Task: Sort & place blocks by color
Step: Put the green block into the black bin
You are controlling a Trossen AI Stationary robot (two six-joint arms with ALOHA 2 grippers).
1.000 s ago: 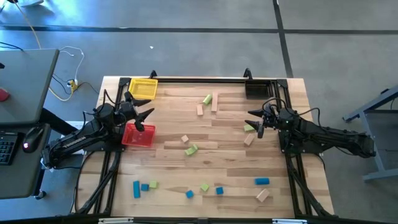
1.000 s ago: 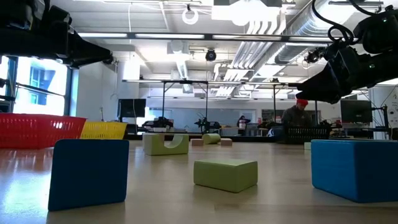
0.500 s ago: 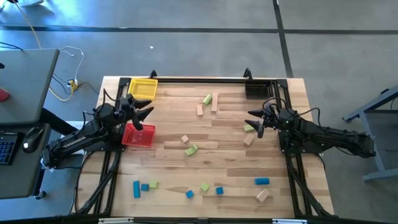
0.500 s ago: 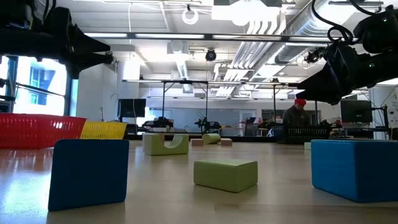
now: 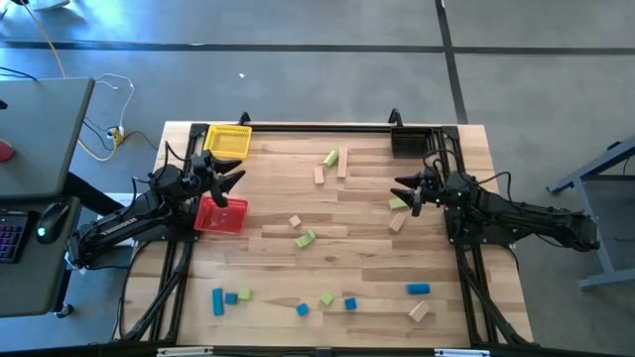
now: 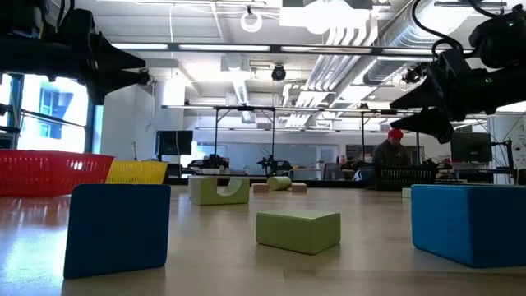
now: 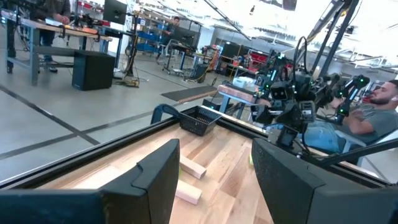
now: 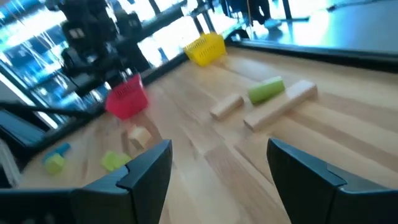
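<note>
My right gripper is pointing level above the green block (image 5: pixel 398 203) beside the tan block. It should go up and tip down to pick up the green block for the black bin (image 5: pixel 408 145).
Several blue, light green and tan blocks lie scattered on the wooden table: a green block (image 5: pixel 330 158) and tan bar (image 5: pixel 343 162) at the far middle, a green one (image 5: pixel 305 239) in the centre, and a row with a blue bar (image 5: pixel 217 301) along the near edge. My left gripper (image 5: pixel 236 188) hovers open and level above the red bin (image 5: pixel 220 214). My right gripper (image 5: pixel 405 194) hovers open and nearly level above a green block (image 5: pixel 397 203). Both wrist views show nothing between the fingers of the left gripper (image 7: pixel 214 180) or the right gripper (image 8: pixel 217 168).
A yellow bin (image 5: pixel 228 141) stands at the far left corner and a black bin (image 5: pixel 414 142) at the far right. The low view shows a blue block (image 6: pixel 117 226) and a green block (image 6: pixel 298 228) close up. A person (image 7: pixel 373 118) sits beyond the table.
Both grippers have rolled about the line they point along while staying in place, the left one first, then the right. Neither has opened or shut. No block has moved.
</note>
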